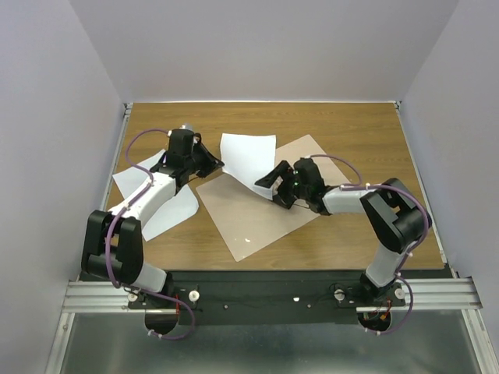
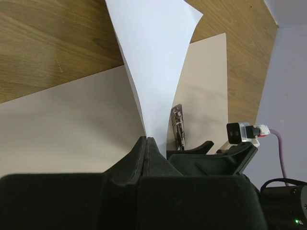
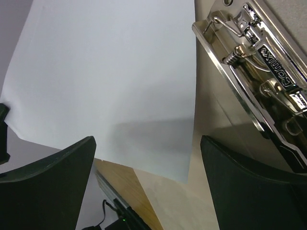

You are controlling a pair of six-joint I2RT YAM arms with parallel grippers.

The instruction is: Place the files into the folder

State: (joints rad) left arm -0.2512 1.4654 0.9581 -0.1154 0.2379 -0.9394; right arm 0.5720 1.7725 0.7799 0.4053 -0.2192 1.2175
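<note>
The white sheet's near edge bows (image 1: 244, 185) from my left gripper's pinch. The sheet (image 1: 250, 158) will therefore bend and drag its loose end behind when I carry it.
The folder (image 1: 249, 214) lies open on the table, pale inner face up, with its metal clip (image 3: 259, 72) at the fold. My left gripper (image 1: 212, 165) is shut on the edge of one white file sheet (image 1: 248, 156) and holds it curled up over the folder's far left part. In the left wrist view the fingers (image 2: 144, 148) pinch that sheet (image 2: 153, 62) near the clip (image 2: 178, 127). My right gripper (image 1: 269, 181) is open and empty over the fold, with the sheet (image 3: 110, 81) just ahead of it. The second white sheet (image 1: 171, 212) lies flat on the table under the left arm.
The brown wooden table (image 1: 351, 140) is walled by grey panels on the left, right and far sides. A metal rail (image 1: 265, 292) carrying both arm bases runs along the near edge. Purple cables loop along both arms.
</note>
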